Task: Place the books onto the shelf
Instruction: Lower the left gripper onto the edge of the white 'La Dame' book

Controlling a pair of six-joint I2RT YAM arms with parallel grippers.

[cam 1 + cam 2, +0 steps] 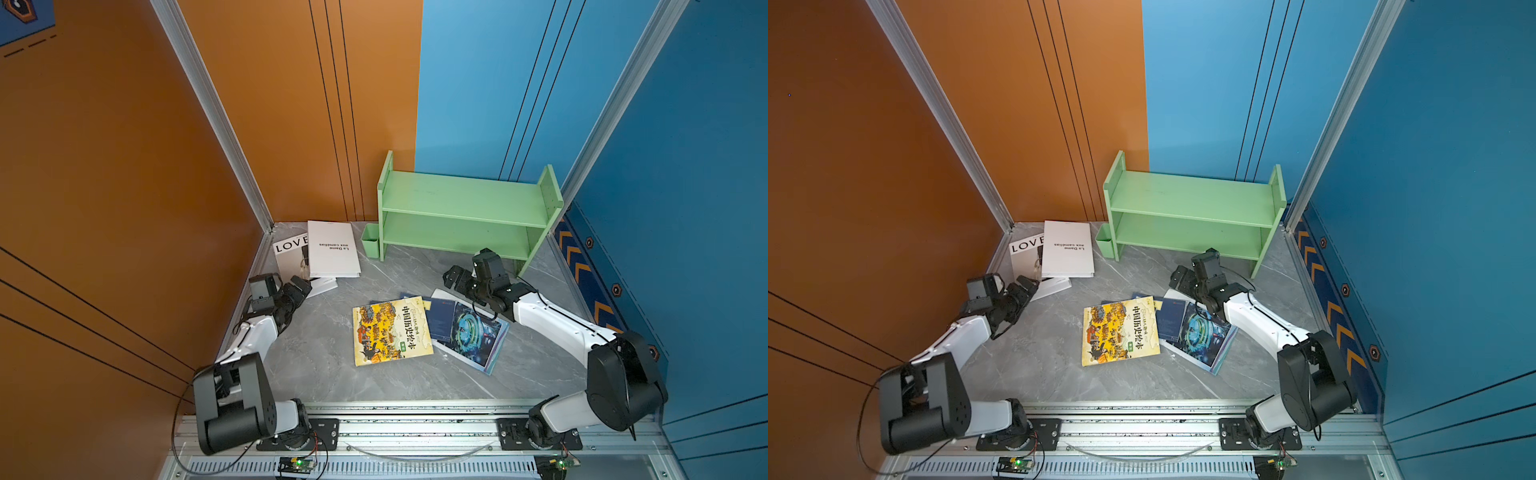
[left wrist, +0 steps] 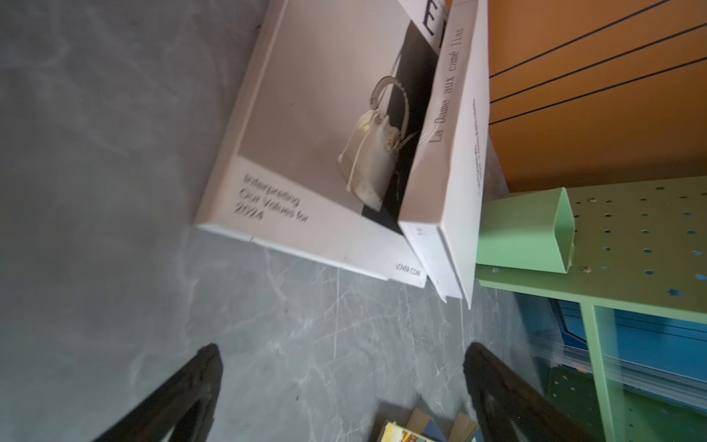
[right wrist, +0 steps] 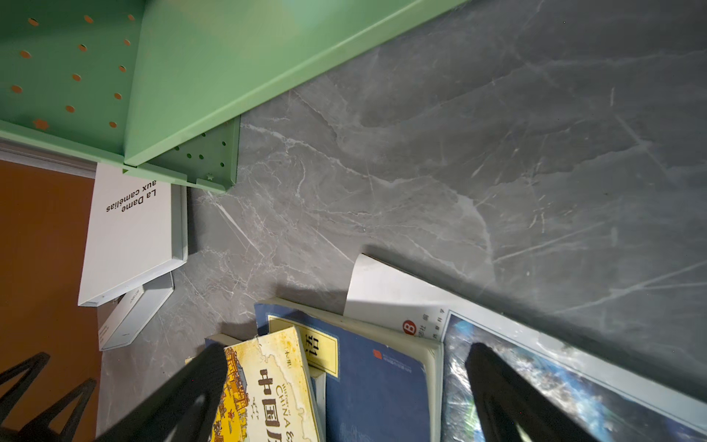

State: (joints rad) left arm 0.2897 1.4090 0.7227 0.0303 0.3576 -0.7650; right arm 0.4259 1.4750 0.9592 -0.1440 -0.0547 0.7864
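Observation:
The La Dame book's spine (image 2: 443,106) faces my open fingers above the LOVER book, so my left gripper should keep going toward that spine (image 1: 310,254) and close across it.
The light green two-tier shelf (image 1: 465,199) stands at the back with both tiers bare. Back left, a white book lettered "La Dame aux camélias" (image 1: 332,249) lies across a white "LOVER" book (image 2: 306,126). My left gripper (image 1: 305,286) (image 2: 342,348) is open just in front of these two, over bare tabletop. In the middle, a yellow illustrated book (image 1: 390,330) overlaps a navy book (image 3: 378,382) and a teal sci-fi book (image 1: 473,336). My right gripper (image 1: 454,277) (image 3: 348,350) hovers open above the far edge of that pile, holding nothing.
A small green cup (image 1: 370,241) hangs on the shelf's left end, close to the white books. An orange wall (image 1: 124,187) bounds the left side and a blue wall (image 1: 685,187) the right. The arms' rail (image 1: 415,428) runs along the front of the grey marble tabletop (image 1: 324,365).

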